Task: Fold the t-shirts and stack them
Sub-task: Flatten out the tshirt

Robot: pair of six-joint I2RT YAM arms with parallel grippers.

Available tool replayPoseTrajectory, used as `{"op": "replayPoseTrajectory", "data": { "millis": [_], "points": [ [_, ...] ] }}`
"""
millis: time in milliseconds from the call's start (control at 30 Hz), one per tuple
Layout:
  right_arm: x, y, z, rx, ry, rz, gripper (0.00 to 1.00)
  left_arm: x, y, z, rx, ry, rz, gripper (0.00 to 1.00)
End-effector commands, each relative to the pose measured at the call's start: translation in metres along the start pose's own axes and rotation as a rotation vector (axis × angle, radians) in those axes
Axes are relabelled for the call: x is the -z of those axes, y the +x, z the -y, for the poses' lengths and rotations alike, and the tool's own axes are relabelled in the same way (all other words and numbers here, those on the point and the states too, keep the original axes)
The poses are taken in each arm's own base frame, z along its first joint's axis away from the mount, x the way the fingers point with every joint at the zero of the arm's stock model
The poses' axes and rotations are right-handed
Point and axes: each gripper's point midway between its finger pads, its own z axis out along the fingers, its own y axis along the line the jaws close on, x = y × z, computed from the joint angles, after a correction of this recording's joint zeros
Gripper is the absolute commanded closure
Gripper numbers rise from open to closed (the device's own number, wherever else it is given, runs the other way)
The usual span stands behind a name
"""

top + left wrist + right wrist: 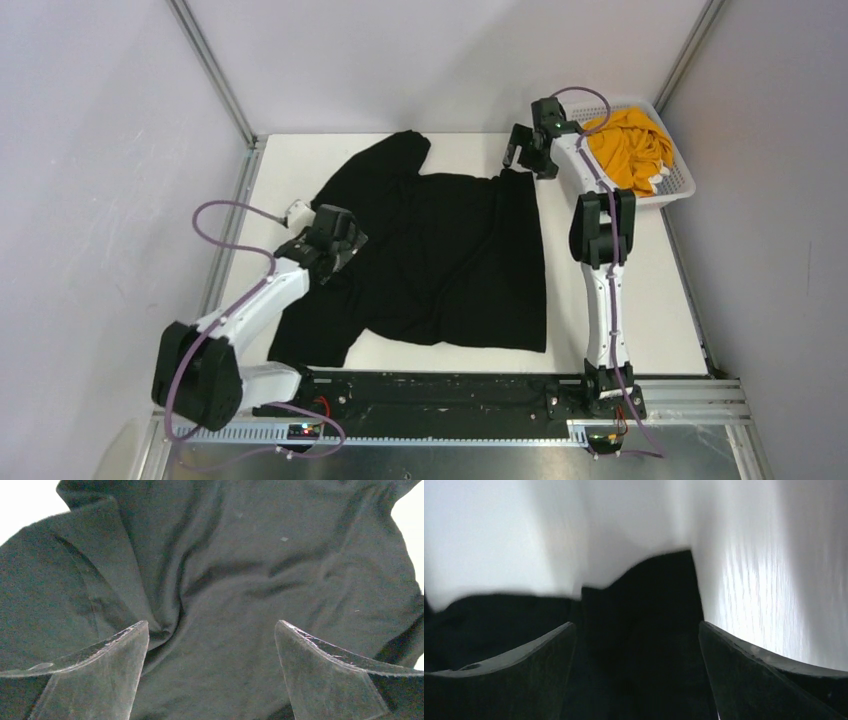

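Observation:
I can see a crease (482, 246) slanting across the black t-shirt from its corner by the basket, so next my right gripper pulls that corner (522, 176) toward the basket before I fold.
A large black t-shirt (445, 260) lies spread on the white table (640, 310), one sleeve bunched at the far left. My left gripper (338, 243) hovers over the shirt's left side, jaws open; in the left wrist view its clear fingers (120, 660) frame wrinkled black cloth (225, 580). My right gripper (522, 152) is open just above the shirt's far right corner; the right wrist view shows that corner (649, 605) between its dark fingers (744, 670). A mustard-yellow t-shirt (630, 148) lies crumpled in the basket.
A white plastic lattice basket (682, 185) stands at the far right corner of the table. Grey walls and metal frame posts enclose the table on three sides. A black rail (450, 392) carries both arm bases at the near edge.

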Motion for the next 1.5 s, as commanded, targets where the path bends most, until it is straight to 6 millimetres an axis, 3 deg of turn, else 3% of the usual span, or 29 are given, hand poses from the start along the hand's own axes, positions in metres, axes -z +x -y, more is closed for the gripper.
{"op": "replayPoseTrajectory", "data": {
  "millis": [0, 33, 67, 100, 133, 167, 200, 233, 267, 300, 333, 433, 533, 733, 900, 1067, 1200, 1300, 1467],
  "points": [
    [0.085, -0.013, -0.044, 0.094, -0.067, 0.118, 0.03, 0.020, -0.051, 0.003, -0.003, 0.009, 0.172, 0.00],
    [0.095, 0.003, -0.041, 0.080, -0.062, 0.095, 0.03, 0.021, -0.054, 0.005, -0.027, 0.016, 0.167, 0.00],
    [0.091, 0.031, -0.039, 0.082, -0.060, 0.049, 0.03, 0.024, -0.058, 0.012, -0.028, 0.038, 0.159, 0.00],
    [0.103, 0.037, -0.041, 0.060, -0.075, 0.058, 0.03, 0.019, -0.057, 0.013, -0.066, 0.028, 0.148, 0.00],
    [0.093, 0.071, -0.040, 0.061, -0.098, -0.002, 0.03, 0.021, -0.064, 0.022, -0.103, 0.045, 0.150, 0.00],
    [0.110, 0.072, -0.045, 0.044, -0.131, 0.022, 0.03, 0.011, -0.059, 0.023, -0.138, 0.024, 0.128, 0.00],
    [0.102, 0.101, -0.043, 0.048, -0.150, -0.019, 0.03, 0.011, -0.064, 0.037, -0.166, 0.052, 0.118, 0.00],
    [0.115, 0.103, -0.054, 0.036, -0.194, 0.008, 0.03, 0.000, -0.052, 0.045, -0.200, 0.063, 0.054, 0.00],
    [0.109, 0.130, -0.043, 0.030, -0.175, -0.041, 0.03, -0.002, -0.059, 0.059, -0.211, 0.094, 0.047, 0.00],
    [0.118, 0.134, -0.051, 0.022, -0.208, -0.031, 0.03, -0.017, -0.043, 0.064, -0.231, 0.097, -0.026, 0.00],
    [0.114, 0.154, -0.044, 0.024, -0.202, -0.072, 0.02, -0.020, -0.046, 0.076, -0.235, 0.121, -0.037, 0.00],
    [0.112, 0.182, -0.046, 0.027, -0.233, -0.134, 0.03, -0.050, -0.027, 0.082, -0.266, 0.104, -0.117, 0.00],
    [0.099, 0.200, -0.023, 0.001, -0.121, -0.172, 0.03, -0.079, -0.015, 0.083, -0.262, 0.070, -0.170, 0.00],
    [0.082, 0.199, 0.012, -0.098, -0.039, -0.190, 0.03, -0.117, -0.006, 0.079, -0.196, 0.005, -0.214, 0.00],
    [0.068, 0.178, 0.032, -0.215, -0.030, -0.180, 0.03, -0.135, -0.018, 0.103, -0.146, 0.018, -0.186, 0.00],
    [0.061, 0.153, 0.062, -0.279, 0.010, -0.148, 0.03, -0.153, -0.024, 0.112, -0.100, 0.019, -0.193, 0.00],
    [0.054, 0.131, 0.066, -0.292, -0.008, -0.127, 0.03, -0.168, -0.027, 0.125, -0.087, 0.052, -0.221, 0.00],
    [0.053, 0.127, 0.067, -0.292, -0.002, -0.126, 0.03, -0.178, -0.028, 0.130, -0.071, 0.062, -0.236, 0.00],
    [0.073, 0.110, 0.068, -0.282, 0.013, -0.069, 0.02, -0.175, -0.054, 0.131, -0.047, 0.060, -0.177, 0.00]
  ]
}}
